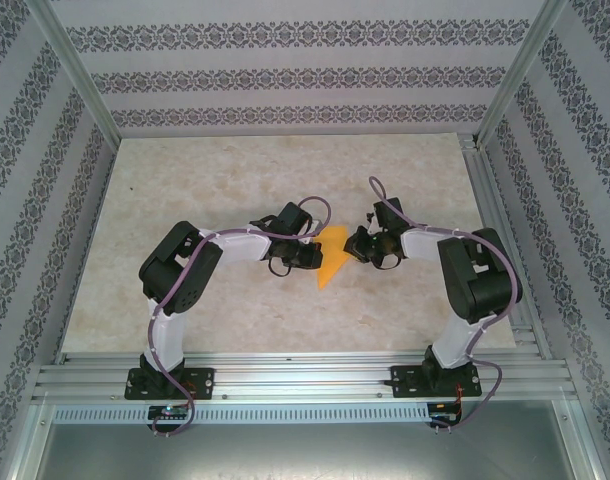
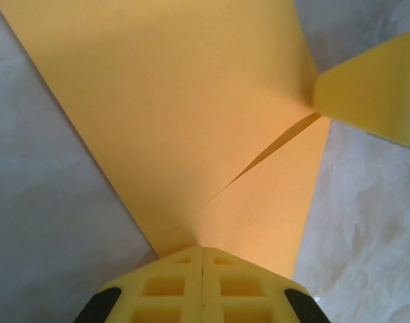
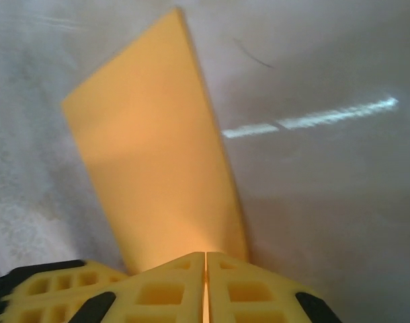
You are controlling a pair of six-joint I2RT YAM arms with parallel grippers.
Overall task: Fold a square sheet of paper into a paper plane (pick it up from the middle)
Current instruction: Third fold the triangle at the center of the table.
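The slanting fold seam point(image 2: 279, 147) gapes beside my right gripper, so I should run my right gripper back along the paper's edge to the paper's near tip point(image 1: 321, 283) while my left gripper stays.
The square sheet of paper point(image 1: 330, 262) is orange-yellow and folded to a pointed outline, its tip toward the near edge. It lies between both grippers on the middle of the table. My left gripper point(image 1: 311, 256) is shut at the paper's left side. In the left wrist view the paper point(image 2: 178, 114) fans out from my closed left gripper point(image 2: 203, 248), with a slanting fold seam across it. My right gripper point(image 1: 353, 246) is shut on the paper's right side. In the right wrist view a folded strip of paper point(image 3: 151, 168) rises out of the right gripper point(image 3: 205, 254).
The pale marbled table point(image 1: 185, 200) lies open all round the paper. Aluminium frame posts and patterned walls point(image 1: 285, 80) close off the back and both sides. A yellow fingertip point(image 2: 376, 91) of the other gripper touches the paper at upper right in the left wrist view.
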